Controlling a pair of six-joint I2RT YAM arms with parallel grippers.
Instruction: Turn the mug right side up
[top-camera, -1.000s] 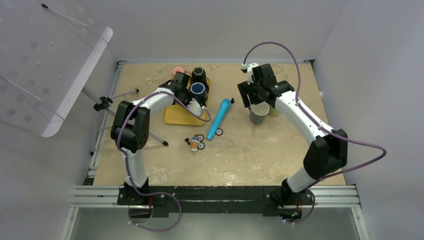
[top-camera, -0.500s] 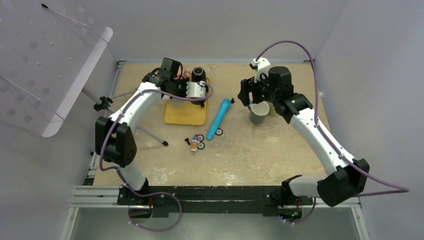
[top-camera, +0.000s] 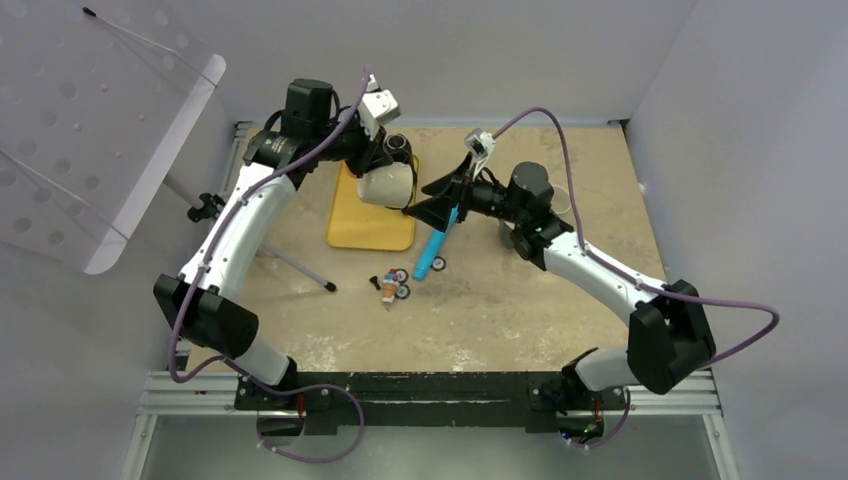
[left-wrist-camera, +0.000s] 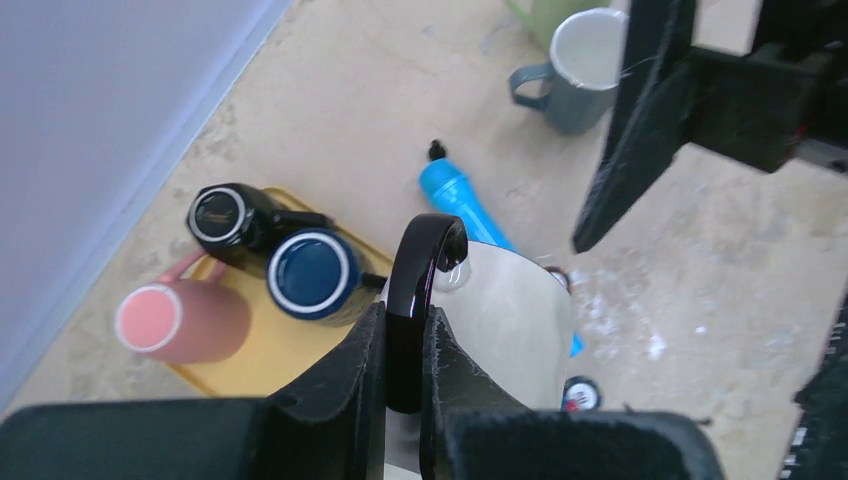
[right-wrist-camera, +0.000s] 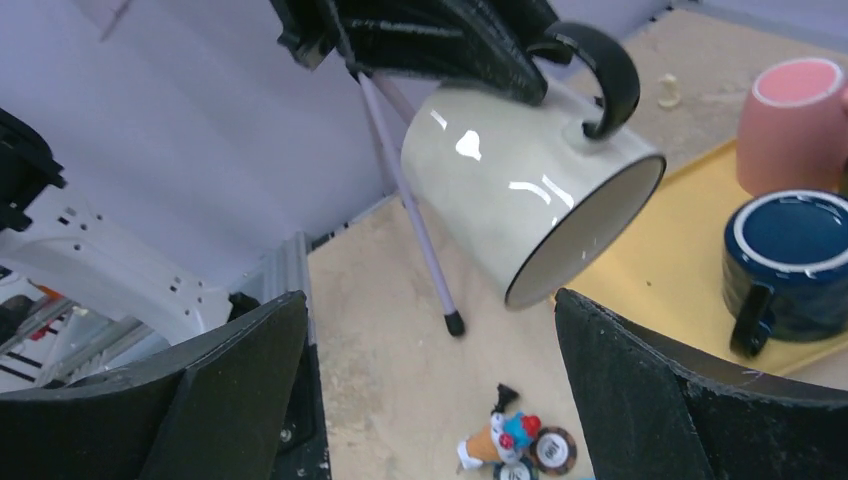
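Observation:
Next, I take over the mug with my right gripper and set it upright beside the grey mug, because the cream mug's opening (right-wrist-camera: 588, 236) tilts down in my left gripper.
A cream mug (top-camera: 386, 184) with a black handle (left-wrist-camera: 425, 255) hangs tilted in the air over the yellow tray (top-camera: 360, 230). Its mouth (right-wrist-camera: 590, 235) points down and sideways toward my right gripper. My left gripper (left-wrist-camera: 405, 325) is shut on the handle from above. My right gripper (top-camera: 424, 200) stands wide open just right of the mug, level with it, touching nothing. In the right wrist view the mug (right-wrist-camera: 510, 180) sits beyond the open right gripper (right-wrist-camera: 430, 300), with nothing between its fingers.
On the tray stand a blue mug (left-wrist-camera: 313, 275), a black mug (left-wrist-camera: 225, 212) and, at its edge, a pink mug (left-wrist-camera: 175, 322). A blue bottle (top-camera: 438, 237), a small toy with chips (top-camera: 393, 286), a grey mug (left-wrist-camera: 585, 65) and a tripod leg (right-wrist-camera: 410, 210) are on the table.
My left arm has lifted the mug up off the tray and tilted it. My right gripper has left the grey mug, swung left toward the held mug and opened wide.

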